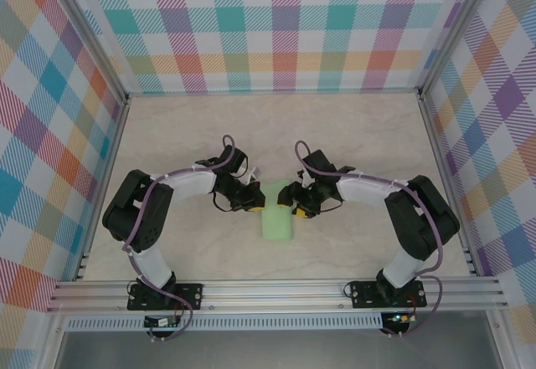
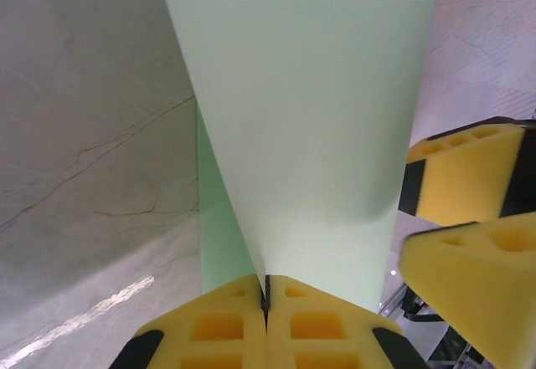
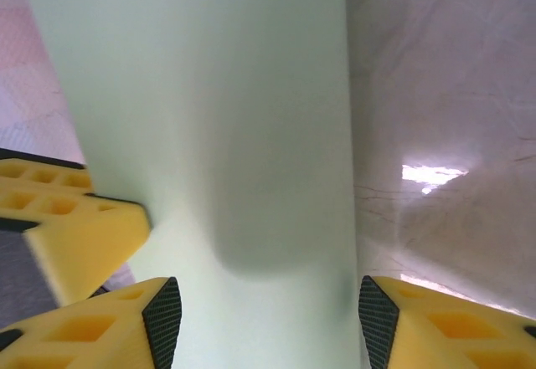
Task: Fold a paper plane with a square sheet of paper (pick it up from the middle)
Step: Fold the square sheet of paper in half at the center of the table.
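Observation:
My left gripper is pinching the flap's edge above the paper's lower layer, so it should open, move back, close and push the flap flat beside my right gripper.
The square sheet of paper, pale mint green, is folded over and lies on the middle of the table, with only its upper layer lifted. My left gripper is shut on its edge; in the left wrist view the paper rises out of the closed yellow pads of that gripper. My right gripper is open. In the right wrist view its fingers stand on either side of the sheet, and this gripper straddles the paper without pinching it. No paper plane shape shows.
The pale marbled tabletop lies bare around the arms. Checked walls stand at the back and both sides, and an aluminium rail runs along the near edge. The right gripper's yellow fingers sit close beside the left gripper.

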Robot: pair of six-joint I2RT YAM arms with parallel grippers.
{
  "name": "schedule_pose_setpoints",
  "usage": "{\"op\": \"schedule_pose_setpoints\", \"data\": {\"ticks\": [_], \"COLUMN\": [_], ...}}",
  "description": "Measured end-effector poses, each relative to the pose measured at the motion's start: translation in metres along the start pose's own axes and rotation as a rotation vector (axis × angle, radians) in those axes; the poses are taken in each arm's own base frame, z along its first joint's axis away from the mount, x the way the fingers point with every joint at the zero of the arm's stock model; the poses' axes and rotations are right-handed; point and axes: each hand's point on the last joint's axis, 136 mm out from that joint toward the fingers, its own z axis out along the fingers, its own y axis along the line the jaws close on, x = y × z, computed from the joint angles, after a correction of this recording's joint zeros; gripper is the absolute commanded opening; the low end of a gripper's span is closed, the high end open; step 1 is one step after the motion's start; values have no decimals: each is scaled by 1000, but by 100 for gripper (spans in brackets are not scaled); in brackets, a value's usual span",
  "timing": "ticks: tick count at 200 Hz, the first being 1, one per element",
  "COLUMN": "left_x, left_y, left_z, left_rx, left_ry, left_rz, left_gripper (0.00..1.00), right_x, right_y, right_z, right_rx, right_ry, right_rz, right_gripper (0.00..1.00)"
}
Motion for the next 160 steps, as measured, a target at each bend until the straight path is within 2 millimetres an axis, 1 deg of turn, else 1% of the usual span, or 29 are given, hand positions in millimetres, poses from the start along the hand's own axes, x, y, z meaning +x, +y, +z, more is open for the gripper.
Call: {"op": "schedule_pose_setpoints", "data": {"ticks": [27,46,63,72,83,90,95,103,109,114,137,160], "left_x": [-3,-5,-8,-10,-12,-13,-13,-13,-12,-11,-5,4], "left_y": [-2,-4,-5,-6,-5,-3,-2,-1,0,1,2,6], "left_z": [0,0,0,-1,-1,-3,-5,-9,-13,-18,-45,-71], "left_rx": [6,11,16,17,8,-2,-9,-23,-34,-45,-78,-96], "left_ry": [-9,-19,-29,-38,-49,-64,-74,-99,-119,-140,-257,-374], "left_rz": [9,16,20,21,13,8,2,-2,-7,-13,-31,-63], "left_gripper": [6,11,20,32,37,46,49,52,57,59,62,64], "right_x": [1,2,1,0,-1,-2,-3,-3,-3,-4,-5,-6], "right_y": [-5,-5,-7,-8,-9,-10,-12,-14,-16,-17,-24,-26], "right_z": [1,1,1,1,1,2,2,2,2,2,2,2], "right_rx": [18,20,27,32,40,45,50,59,64,71,101,110], "right_ry": [6,7,1,-2,-11,-16,-21,-28,-31,-35,-52,-59], "right_rz": [4,5,6,8,11,17,21,33,38,45,75,80], "right_gripper": [60,60,59,58,58,58,58,58,58,58,58,59]}}
